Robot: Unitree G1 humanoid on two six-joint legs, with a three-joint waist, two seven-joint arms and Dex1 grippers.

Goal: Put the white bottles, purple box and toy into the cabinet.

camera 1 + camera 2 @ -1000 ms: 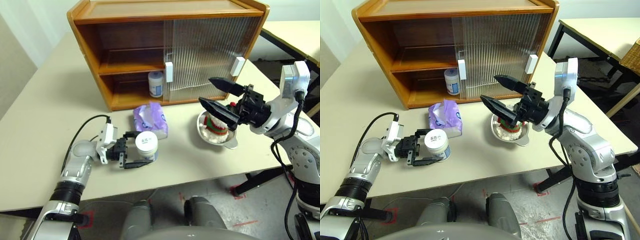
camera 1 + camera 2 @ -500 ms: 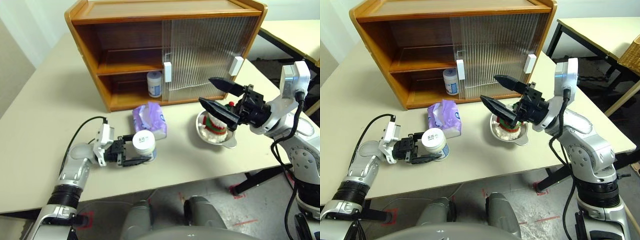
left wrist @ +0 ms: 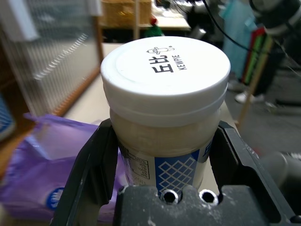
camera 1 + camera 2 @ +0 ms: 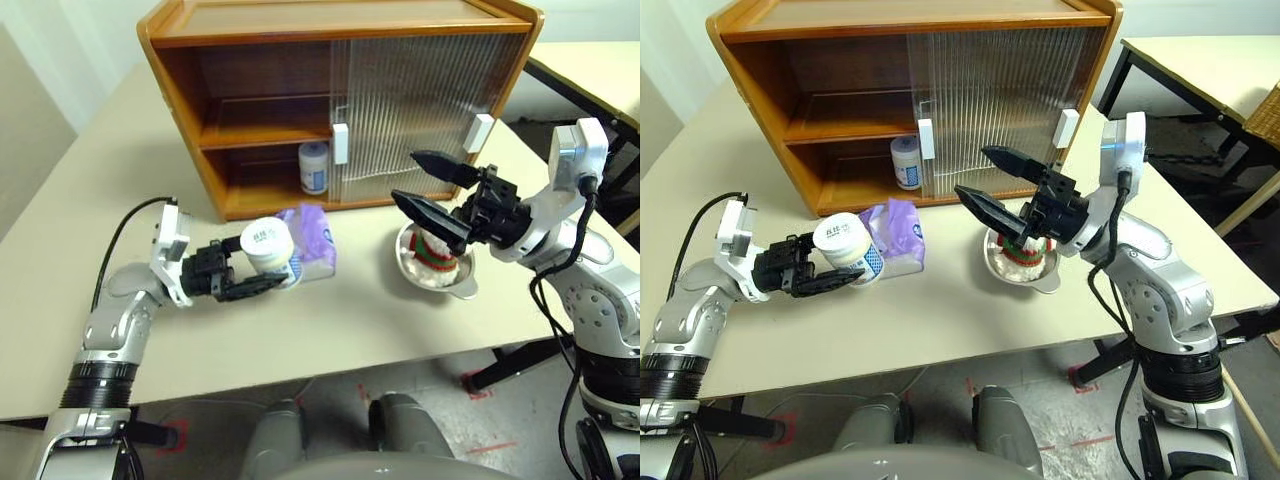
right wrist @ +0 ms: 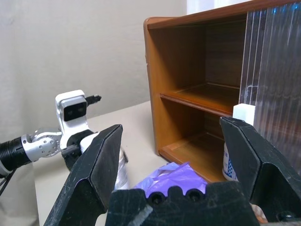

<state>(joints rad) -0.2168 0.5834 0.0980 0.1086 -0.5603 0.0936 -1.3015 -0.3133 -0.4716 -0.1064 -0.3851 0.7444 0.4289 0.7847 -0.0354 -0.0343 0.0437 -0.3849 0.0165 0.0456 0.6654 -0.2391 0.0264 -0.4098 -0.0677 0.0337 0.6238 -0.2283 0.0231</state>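
My left gripper is holding the held white bottle upright and the cabinet's lower shelf is free beside the other one, so it should keep going there and let go once the bottle stands.
My left gripper is shut on a white bottle, held upright above the table just in front of the purple box. The left wrist view has the bottle's body between both fingers, the lid above them. A second white bottle stands on the lower shelf of the cabinet, beside the sliding door's edge. The toy sits in a steel bowl. My right gripper hangs open above the bowl, holding nothing.
The steel bowl rests right of the purple box. Ribbed sliding doors cover the cabinet's right half; its left half is open. Another table stands at the back right. The table's front edge runs close below my arms.
My left gripper has closed on the white bottle and lifted it off the table, up toward the purple box. The right arm has stayed where it was.
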